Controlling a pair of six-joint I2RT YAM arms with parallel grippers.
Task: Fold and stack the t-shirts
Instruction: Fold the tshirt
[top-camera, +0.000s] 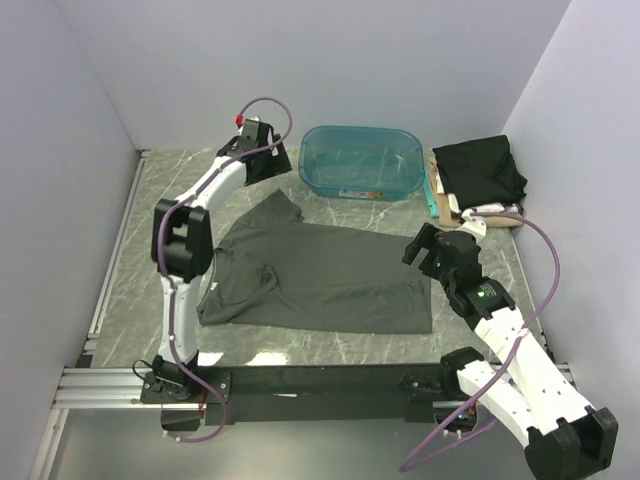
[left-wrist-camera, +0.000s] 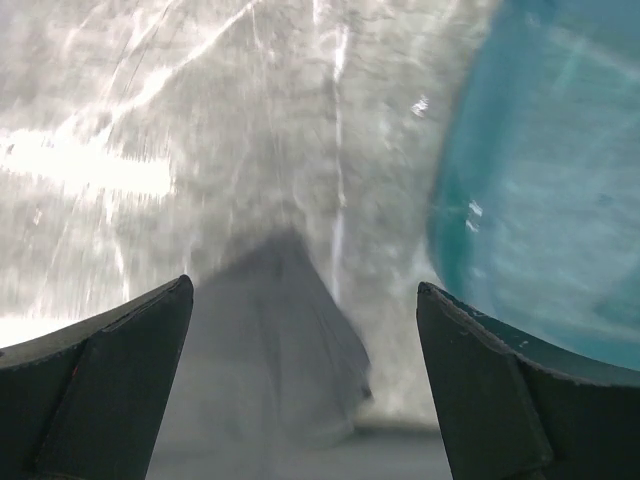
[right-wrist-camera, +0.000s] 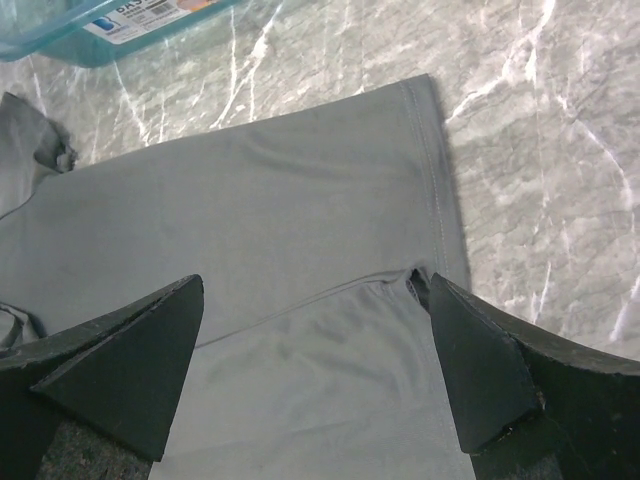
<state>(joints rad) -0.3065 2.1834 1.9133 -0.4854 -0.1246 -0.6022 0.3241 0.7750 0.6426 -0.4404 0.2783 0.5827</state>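
The far sleeve (top-camera: 277, 208) leads straight into the t-shirt's flat far edge (top-camera: 355, 230), so I expect that edge to fold inward along with the sleeve when I carry it across.
A dark charcoal-grey t-shirt (top-camera: 320, 275) lies spread flat on the marble table, with one side folded in at the near left. My left gripper (top-camera: 275, 170) is open and empty above the table, just beyond the shirt's far sleeve. That sleeve tip (left-wrist-camera: 270, 340) shows between the open fingers in the left wrist view. My right gripper (top-camera: 422, 245) is open and empty above the shirt's right edge. The cloth and a seam (right-wrist-camera: 280, 200) lie below its fingers. A folded black t-shirt (top-camera: 482, 168) tops a pile at the back right, with tan (top-camera: 437, 195) and white (top-camera: 482, 210) cloth under it.
A translucent teal tub (top-camera: 360, 160) stands at the back centre, right of my left gripper; it also shows in the left wrist view (left-wrist-camera: 550, 200) and the right wrist view (right-wrist-camera: 100, 30). Walls close in the back and sides. A black rail (top-camera: 320, 380) runs along the near edge.
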